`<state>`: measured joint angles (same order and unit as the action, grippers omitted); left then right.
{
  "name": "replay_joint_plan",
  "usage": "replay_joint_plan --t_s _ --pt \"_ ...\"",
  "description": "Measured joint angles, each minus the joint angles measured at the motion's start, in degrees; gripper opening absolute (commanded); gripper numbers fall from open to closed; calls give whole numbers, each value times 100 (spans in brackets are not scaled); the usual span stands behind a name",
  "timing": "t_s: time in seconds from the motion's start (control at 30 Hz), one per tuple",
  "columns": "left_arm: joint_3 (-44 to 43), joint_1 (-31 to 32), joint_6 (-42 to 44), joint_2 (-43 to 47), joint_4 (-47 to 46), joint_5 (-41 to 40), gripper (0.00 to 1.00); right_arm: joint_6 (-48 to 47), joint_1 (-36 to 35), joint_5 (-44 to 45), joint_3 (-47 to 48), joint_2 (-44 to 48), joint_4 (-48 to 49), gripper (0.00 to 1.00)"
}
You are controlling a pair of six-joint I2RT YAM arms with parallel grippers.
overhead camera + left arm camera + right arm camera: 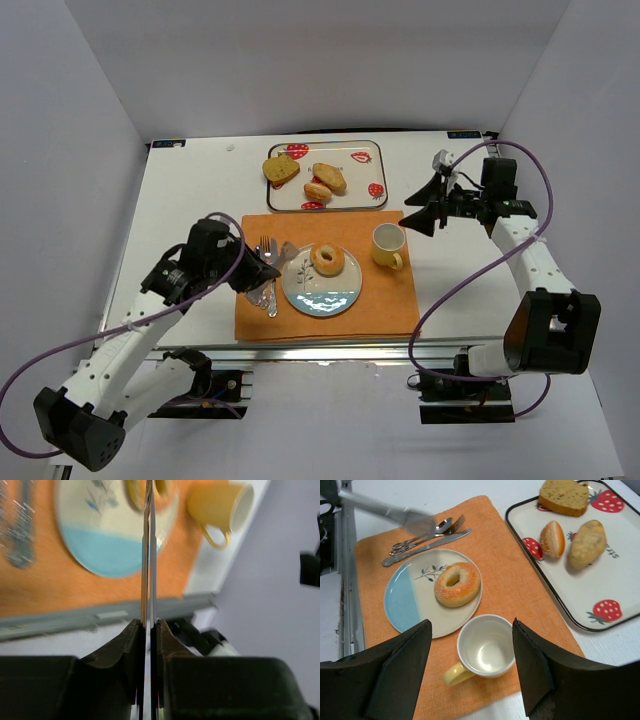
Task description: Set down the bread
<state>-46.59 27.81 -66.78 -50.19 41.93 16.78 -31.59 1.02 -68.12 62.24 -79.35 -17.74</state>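
The bread is flat on the plate and the white surface beside the placemat is clear. My left gripper keeps carrying the tongs to that surface and lets go of them there.
The bread is a golden ring with a centre hole, lying flat on the white-and-blue plate on the orange placemat. The right wrist view shows the bread whole on the plate. My left gripper is shut on a pair of metal tongs, whose tips reach toward the plate's left rim. Seen edge-on between the left gripper's jaws, the tongs hide part of the bread. My right gripper hangs open and empty to the right of the yellow cup.
A strawberry-print tray at the back holds a brown toast slice and two oval rolls. A fork, spoon and knife lie left of the plate. The cup stands upright below my right gripper.
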Motion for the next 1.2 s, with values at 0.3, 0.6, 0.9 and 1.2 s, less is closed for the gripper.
replay_joint_plan --t_s 0.3,0.6,0.9,1.2 --pt "-1259 -839 2824 -1674 304 -2249 0 -935 -1349 1338 302 -160 -1047 77" --pt "-262 -2168 5576 -3147 -1506 -2621 0 -232 -1493 2555 166 76 -433 89" --pt "321 -3093 6183 -3676 -2745 -1869 37 798 -1493 3536 20 389 232 89" --pt "275 -3296 6238 -3759 -2732 -1624 70 1545 -1655 4586 190 195 358 89"
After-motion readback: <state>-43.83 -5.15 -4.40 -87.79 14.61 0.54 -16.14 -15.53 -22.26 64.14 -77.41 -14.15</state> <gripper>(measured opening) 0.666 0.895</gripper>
